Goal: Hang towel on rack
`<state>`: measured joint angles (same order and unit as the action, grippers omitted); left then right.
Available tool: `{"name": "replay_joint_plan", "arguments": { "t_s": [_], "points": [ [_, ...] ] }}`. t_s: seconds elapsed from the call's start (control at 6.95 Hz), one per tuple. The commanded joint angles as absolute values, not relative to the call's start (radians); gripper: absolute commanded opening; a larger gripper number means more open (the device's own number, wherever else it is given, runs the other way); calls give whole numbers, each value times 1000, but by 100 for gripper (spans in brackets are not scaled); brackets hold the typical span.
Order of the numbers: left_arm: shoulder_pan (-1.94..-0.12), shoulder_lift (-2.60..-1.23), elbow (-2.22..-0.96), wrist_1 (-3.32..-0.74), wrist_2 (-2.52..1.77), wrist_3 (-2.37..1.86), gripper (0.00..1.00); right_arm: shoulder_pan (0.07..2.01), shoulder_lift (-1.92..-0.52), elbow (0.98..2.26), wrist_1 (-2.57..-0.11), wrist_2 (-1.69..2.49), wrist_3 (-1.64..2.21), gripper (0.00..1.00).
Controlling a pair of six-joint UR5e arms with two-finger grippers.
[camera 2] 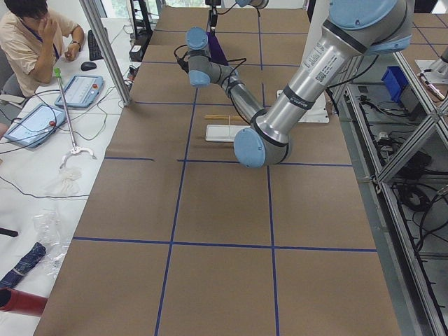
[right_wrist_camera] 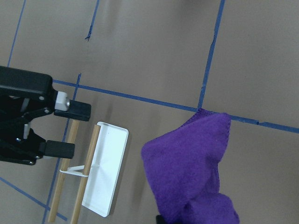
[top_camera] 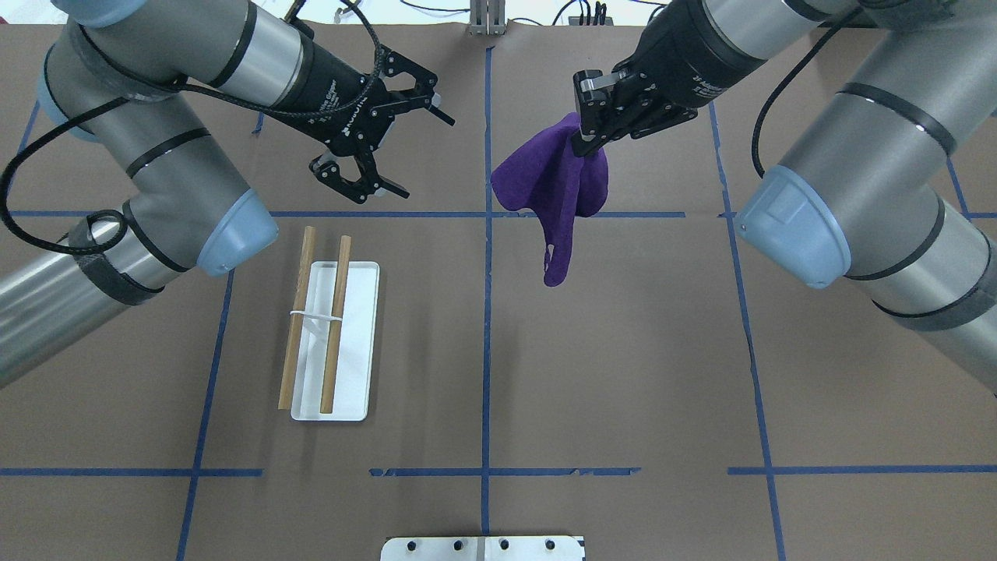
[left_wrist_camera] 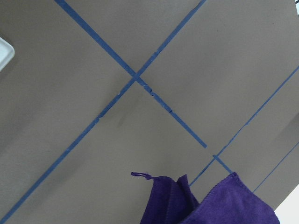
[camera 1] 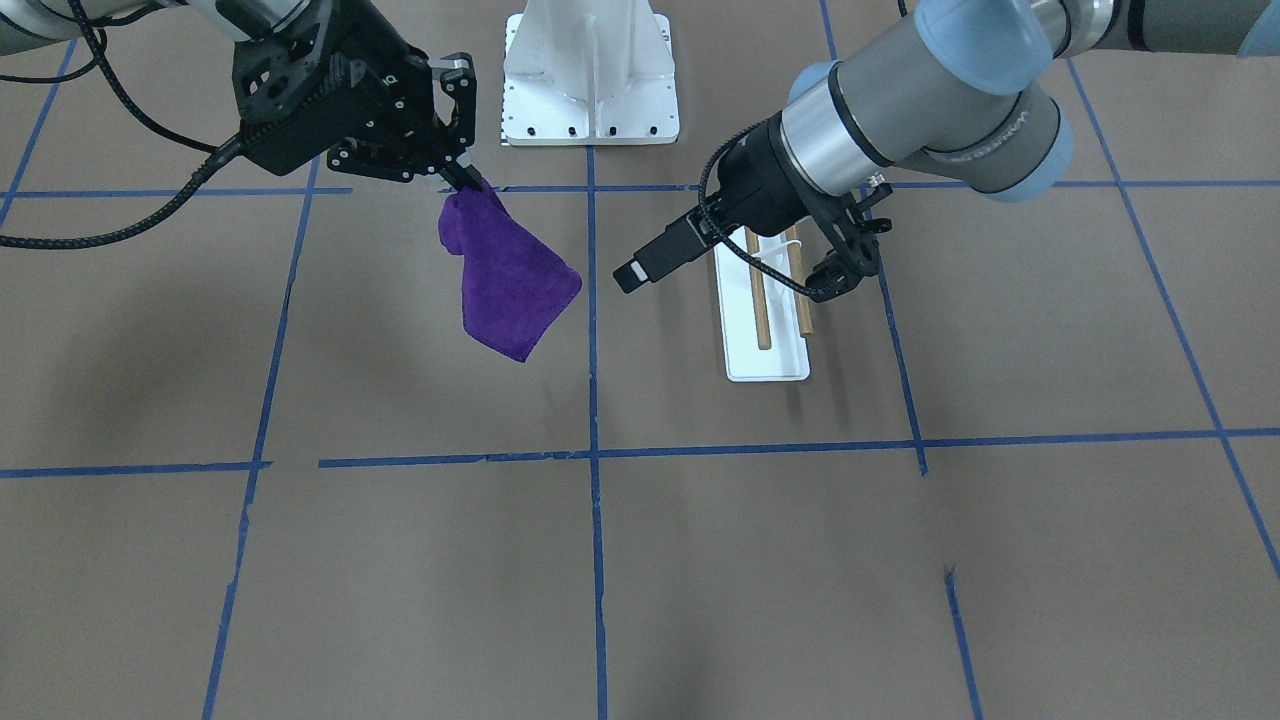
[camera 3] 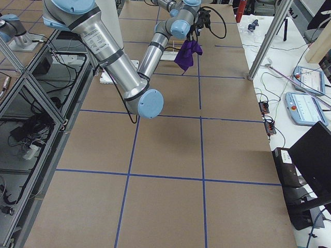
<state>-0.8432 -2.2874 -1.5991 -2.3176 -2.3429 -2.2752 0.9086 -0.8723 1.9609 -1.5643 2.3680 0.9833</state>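
The wooden dowels (camera 1: 762,314) stand close to each other. The limp purple towel (camera 1: 510,276) will therefore hang across both of them when I lower it onto the rack.
My right gripper (top_camera: 584,144) is shut on the top corner of a purple towel (top_camera: 557,187), which hangs free above the table; it also shows in the front view (camera 1: 510,280) and the right wrist view (right_wrist_camera: 191,172). The rack (top_camera: 362,343) stands on the table to the left, a white flat base with two wooden dowels (top_camera: 336,323); it also shows in the front view (camera 1: 765,365). My left gripper (top_camera: 424,156) is open and empty, above the table just beyond the rack's far end. In the right wrist view its open fingers (right_wrist_camera: 72,109) sit by the dowels' ends.
A big white bolted pedestal (camera 1: 590,80) stands at the robot's side of the table. Blue tape lines (top_camera: 487,312) cross the brown table. A seated operator (camera 2: 31,42) and control tablets are off the table's far side.
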Motion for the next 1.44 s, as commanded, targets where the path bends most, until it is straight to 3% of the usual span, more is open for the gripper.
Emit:
{"name": "replay_joint_plan", "arguments": {
  "t_s": [0.0, 0.86, 1.01, 1.15, 1.29],
  "points": [
    [-833, -2313, -1559, -2394, -2265, -2373, 98, 899, -862, 1960, -1534, 2367, 1017, 0],
    [-736, -2309, -1554, -2468, -2065, -2370, 98, 897, -862, 1973, -1453, 2375, 1071, 0],
    [-733, -2309, -1552, -2470, -2065, -2368, 93, 897, -862, 1971, -1441, 2373, 1071, 0],
    [-733, -2310, -1554, -2470, -2065, -2370, 77, 897, -862, 1971, -1440, 2375, 1071, 0],
    [-733, -2310, -1558, -2470, -2065, -2372, 39, 896, -864, 1971, -1440, 2376, 1069, 0]
  ]
}}
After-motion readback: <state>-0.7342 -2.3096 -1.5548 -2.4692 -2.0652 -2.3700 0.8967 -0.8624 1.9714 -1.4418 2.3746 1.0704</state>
